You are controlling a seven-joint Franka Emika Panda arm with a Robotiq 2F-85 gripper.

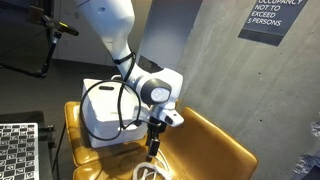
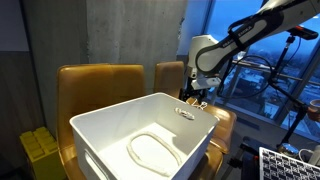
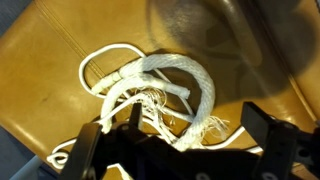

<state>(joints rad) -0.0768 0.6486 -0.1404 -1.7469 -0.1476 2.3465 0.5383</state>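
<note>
My gripper should move over and go down around the rope's thick outer curve (image 3: 207, 95), because my open fingers reach across the rope's frayed pieces (image 3: 155, 105) as well as the rope.
A thick white rope (image 3: 165, 85) with frayed ends lies coiled on a tan leather seat (image 3: 50, 70). In the wrist view my gripper (image 3: 178, 140) is open just above it, with the frayed strand lying between the two dark fingers (image 3: 265, 135). Nothing is gripped. In an exterior view the gripper (image 1: 153, 143) points straight down over the seat, and a bit of the rope (image 1: 150, 172) shows below it. From the opposite side the gripper (image 2: 195, 97) hangs just behind a white bin (image 2: 100, 135).
The white bin (image 1: 100, 115) stands on the seat next to the arm, and a loop of white cord (image 2: 150, 152) lies inside it. Tan chair backs (image 2: 100, 78) rise behind it. A concrete wall (image 1: 220, 70) is close behind the seat. A yellow object (image 2: 38, 150) sits beside the bin.
</note>
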